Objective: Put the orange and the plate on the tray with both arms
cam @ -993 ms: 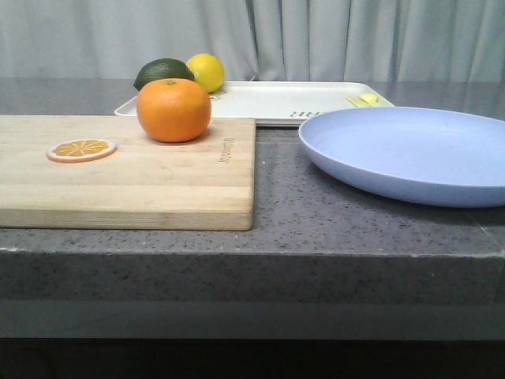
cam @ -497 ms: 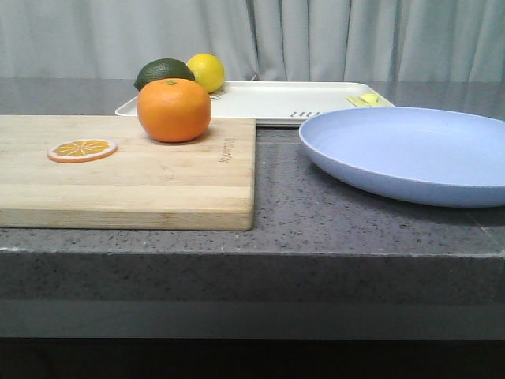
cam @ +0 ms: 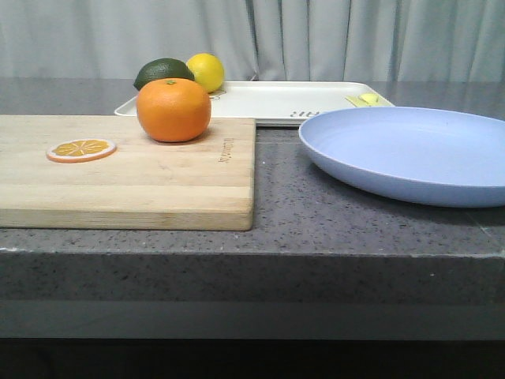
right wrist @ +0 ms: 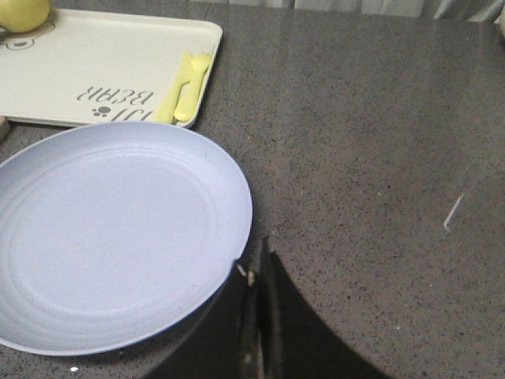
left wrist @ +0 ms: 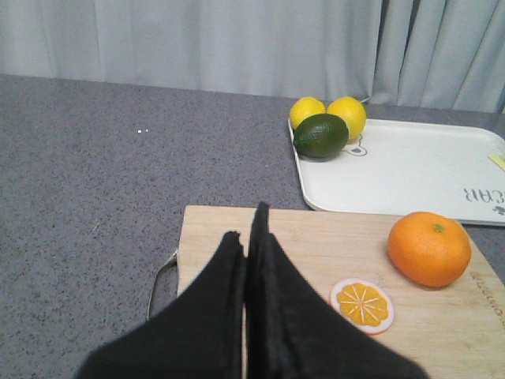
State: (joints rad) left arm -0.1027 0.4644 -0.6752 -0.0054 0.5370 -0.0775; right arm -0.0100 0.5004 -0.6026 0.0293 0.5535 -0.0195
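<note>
The orange is on the cutting board (cam: 173, 110) and the plate is empty, so my right gripper needs to wait while my left gripper moves the orange onto the plate (cam: 414, 151).
The orange (cam: 173, 110) sits on the far right part of the wooden cutting board (cam: 126, 189); it also shows in the left wrist view (left wrist: 429, 248). The pale lavender-blue plate (cam: 410, 150) lies on the counter to the right, also in the right wrist view (right wrist: 110, 237). The cream-white tray (cam: 276, 99) lies behind both, also seen in the wrist views (left wrist: 394, 170) (right wrist: 95, 63). My left gripper (left wrist: 248, 225) is shut and empty above the board, left of the orange. My right gripper (right wrist: 256, 257) is shut and empty beside the plate's rim. Neither gripper shows in the front view.
An orange slice (cam: 81, 149) lies on the board's left part. Two lemons (left wrist: 327, 112) and a dark green avocado (cam: 162, 73) sit at the tray's far left corner. Yellow cutlery (right wrist: 183, 99) lies on the tray's right side. A grey curtain hangs behind.
</note>
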